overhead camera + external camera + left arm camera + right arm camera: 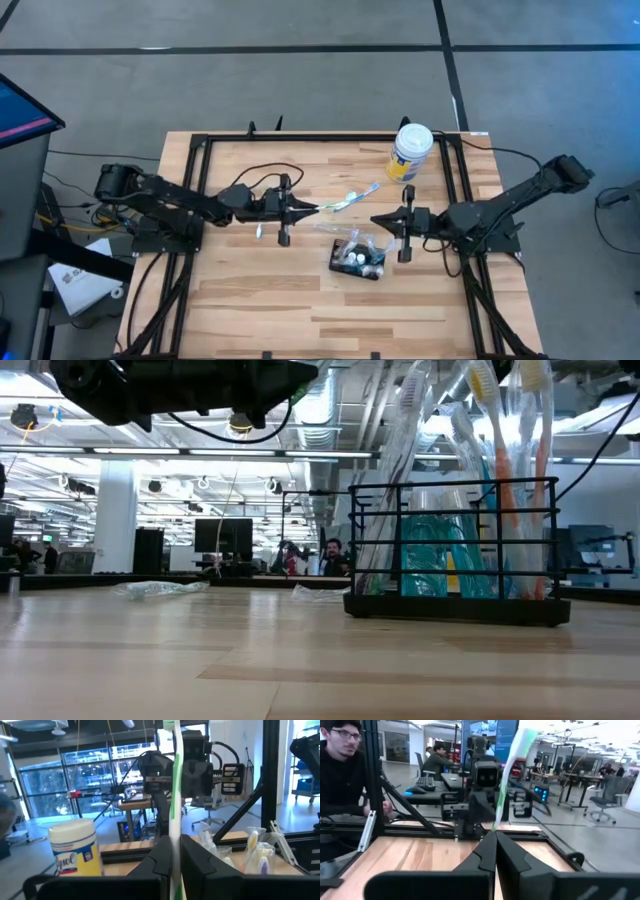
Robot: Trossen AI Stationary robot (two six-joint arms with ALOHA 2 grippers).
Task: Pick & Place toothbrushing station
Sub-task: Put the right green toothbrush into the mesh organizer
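The toothbrush's handle end is in my left gripper and has to go into the station, so next my right gripper opens and grips the toothbrush below its bristles.
The toothbrushing station, a black wire holder with several toothbrushes standing in it, rests on its base on the table right of centre; the low view shows it close up. My left gripper hovers left of centre, shut on a green-and-white toothbrush. My right gripper faces it from the right, just beyond the station's far side. Its fingers are shut with nothing between them. My left gripper pinches one end of the toothbrush between its two fingers. The fingers lie about level, coming from the table's left, along the brush. The rest of the brush sticks out past the fingertips toward the table's far right, clear of the table.
A white-lidded, yellow-labelled tub stands at the far right. Clear plastic wrapping lies on the table between the grippers. A black frame borders the table. A person sits beyond the table's edge.
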